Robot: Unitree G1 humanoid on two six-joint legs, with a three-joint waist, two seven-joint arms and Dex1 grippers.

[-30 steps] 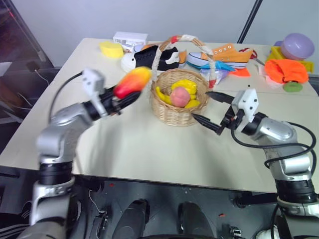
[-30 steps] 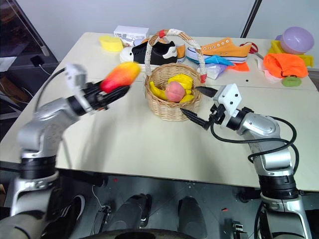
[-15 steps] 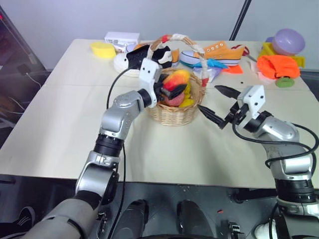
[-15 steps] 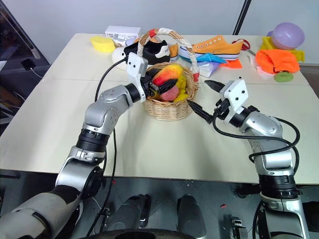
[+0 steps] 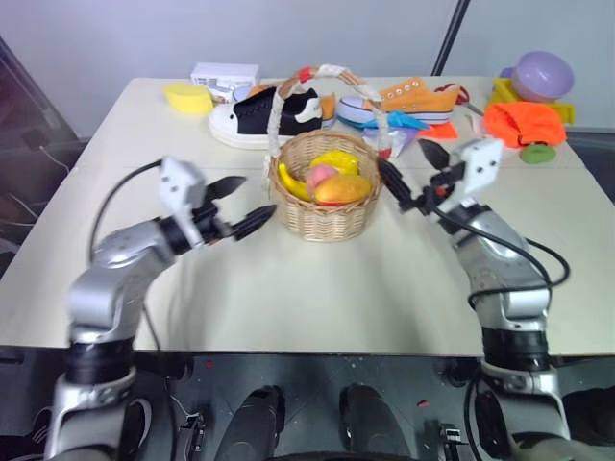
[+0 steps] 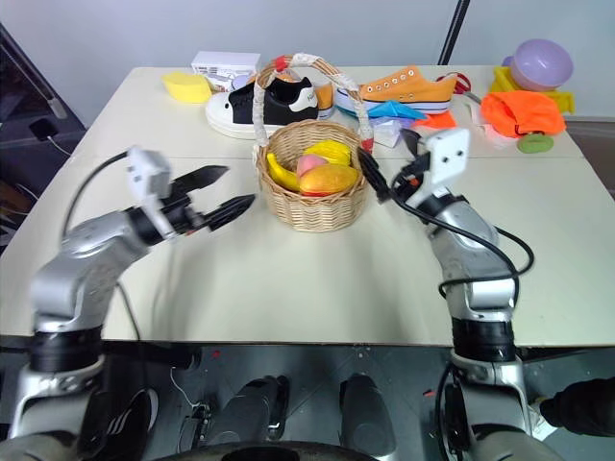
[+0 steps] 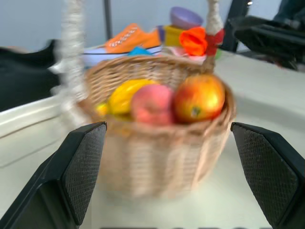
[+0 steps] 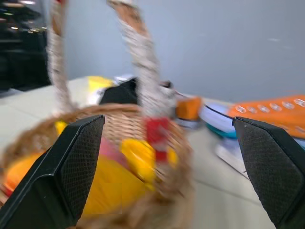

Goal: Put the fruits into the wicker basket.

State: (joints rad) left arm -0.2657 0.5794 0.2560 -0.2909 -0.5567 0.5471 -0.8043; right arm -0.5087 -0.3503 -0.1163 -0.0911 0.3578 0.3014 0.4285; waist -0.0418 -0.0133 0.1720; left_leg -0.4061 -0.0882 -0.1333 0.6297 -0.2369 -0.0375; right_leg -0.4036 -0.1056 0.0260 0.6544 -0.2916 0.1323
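Observation:
My gripper will carry the wicker basket (image 5: pixel 327 219) by the handle's foot, and the basket will come along with its fruits inside, because the basket's arched handle (image 5: pixel 381 120) stands upright by itself.
The wicker basket (image 5: pixel 325 213) stands mid-table, its tall arched handle (image 5: pixel 280 97) wrapped in white and red. Inside lie the red-orange mango (image 5: pixel 344 188) and the pink peach (image 5: pixel 320 174) next to yellow toy fruit (image 5: pixel 336 159). My left gripper (image 5: pixel 253 197) is open and empty, a short way left of the basket and pointing at it. The left wrist view shows the mango (image 7: pixel 199 98) and peach (image 7: pixel 152 102) resting in the basket (image 7: pixel 162 157). My right gripper (image 5: pixel 402 156) hangs open and empty by the basket's right rim, near the handle (image 8: pixel 143 52).
Behind the basket lie a black shoe (image 5: pixel 255 113) and an orange shoe (image 5: pixel 423 99). A yellow block (image 5: pixel 187 96) and a white box (image 5: pixel 224 75) sit at the back left. At the back right are a purple bowl (image 5: pixel 543 75), orange cloth (image 5: pixel 519 122) and a green disc (image 5: pixel 538 152).
My left gripper carried the mango over the basket, let it go inside, opened and drew back to the left. My right gripper moved closer to the basket's right rim.

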